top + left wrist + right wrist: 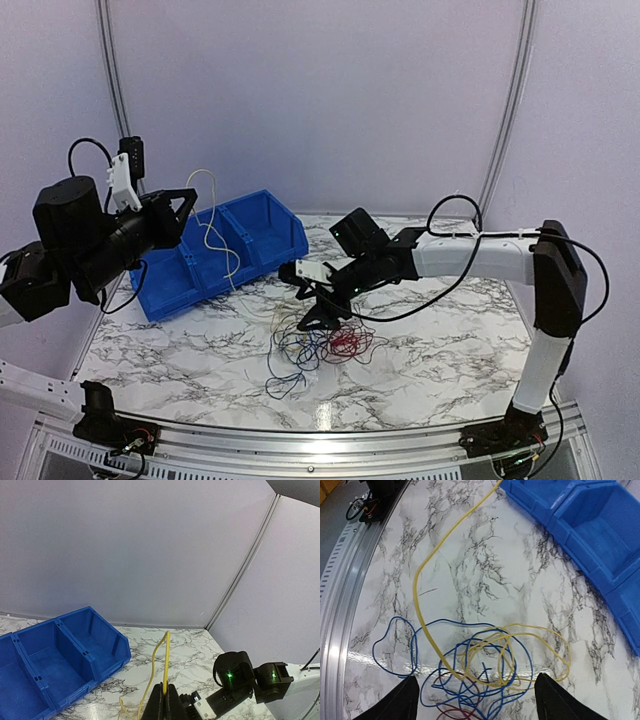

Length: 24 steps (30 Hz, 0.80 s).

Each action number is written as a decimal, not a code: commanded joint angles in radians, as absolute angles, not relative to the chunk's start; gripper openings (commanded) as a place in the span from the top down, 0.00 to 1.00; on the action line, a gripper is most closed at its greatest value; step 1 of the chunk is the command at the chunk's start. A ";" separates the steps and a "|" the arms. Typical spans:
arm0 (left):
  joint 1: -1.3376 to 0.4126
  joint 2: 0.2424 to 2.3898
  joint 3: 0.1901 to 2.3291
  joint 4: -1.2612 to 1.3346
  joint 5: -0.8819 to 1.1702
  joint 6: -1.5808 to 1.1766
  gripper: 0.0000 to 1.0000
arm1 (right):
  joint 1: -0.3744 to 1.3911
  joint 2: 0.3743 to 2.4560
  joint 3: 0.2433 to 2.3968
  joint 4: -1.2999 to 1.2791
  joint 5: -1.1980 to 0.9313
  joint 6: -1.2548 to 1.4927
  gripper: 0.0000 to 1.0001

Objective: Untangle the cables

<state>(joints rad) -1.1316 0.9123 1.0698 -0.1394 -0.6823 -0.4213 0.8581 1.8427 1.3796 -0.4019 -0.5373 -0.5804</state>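
The yellow loops pass through the blue wire [507,679]. Next, my right gripper raises the yellow wire high while my left gripper opens and reaches down to the tangle [306,346].
The cables lie tangled on the marble table [180,350]: blue loops [296,352], red loops [346,343] and a whitish-yellow wire [212,235]. My left gripper [190,200] is raised above the blue bin and shut on the yellow wire [166,655], which hangs from it down to the tangle. In the left wrist view the fingers [165,700] pinch this wire. My right gripper [325,312] hovers just over the tangle, open wide. In the right wrist view [477,700] the blue wire [470,630], yellow loops [540,630] and dark red wire [455,710] lie between its fingers.
A blue three-compartment bin [215,255] stands at the back left of the table; it also shows in the left wrist view [60,655] and the right wrist view [590,525]. A metal rail [320,455] runs along the near edge. White walls enclose the back.
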 commanded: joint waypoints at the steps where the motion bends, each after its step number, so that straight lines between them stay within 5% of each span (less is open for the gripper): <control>1: -1.135 0.896 1.052 -0.097 -0.692 -0.439 1.00 | 0.921 1.851 1.404 -0.447 -0.616 -0.588 0.20; 4: -1.135 0.896 1.054 -0.095 -0.692 -0.429 1.00 | 0.941 1.866 1.398 -0.422 -0.604 -0.559 0.23; 10: -1.135 0.890 1.048 -0.096 -0.717 -0.419 1.00 | 0.948 1.884 1.458 -0.352 -0.488 -0.470 0.98; 11: -1.135 0.886 1.041 -0.096 -0.725 -0.420 1.00 | 0.944 1.875 1.479 -0.353 -0.473 -0.470 1.00; 16: -1.135 0.867 0.989 -0.124 -0.752 -0.418 0.58 | 0.902 1.804 1.608 -0.362 -0.469 -0.446 1.00; 24: -1.135 0.889 0.750 -0.015 -0.748 -0.354 0.47 | 0.864 1.763 1.843 -0.486 -0.493 -0.423 1.00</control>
